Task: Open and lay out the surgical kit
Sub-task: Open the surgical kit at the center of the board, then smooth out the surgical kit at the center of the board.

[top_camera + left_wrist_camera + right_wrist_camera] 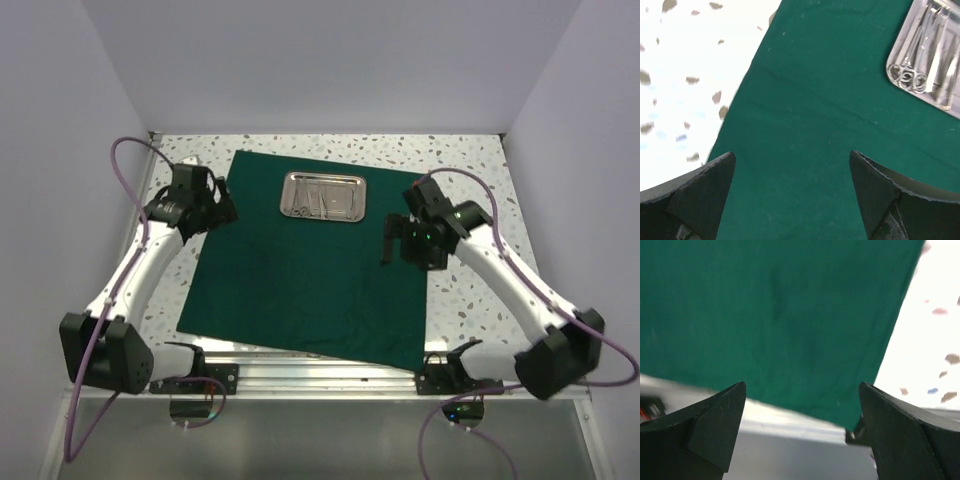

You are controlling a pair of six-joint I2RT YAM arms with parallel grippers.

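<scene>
My left gripper should pinch the cloth's side edge (753,62) and help my right gripper straighten it, because the green cloth's near corner (412,364) is crooked over the metal rail.
The dark green cloth (310,270) lies spread flat as a large rectangle on the speckled table. A shiny steel tray (322,196) sits on its far middle part, with slim silver instruments (320,200) inside. The tray also shows at the top right of the left wrist view (930,60). My left gripper (222,205) is open and empty, over the cloth's left edge (790,125). My right gripper (388,240) is open and empty, above the cloth's right side (775,315), tipped toward the near edge.
The speckled table top (470,290) shows around the cloth. A metal rail (320,375) runs along the near edge between the arm bases. White walls enclose the left, back and right sides.
</scene>
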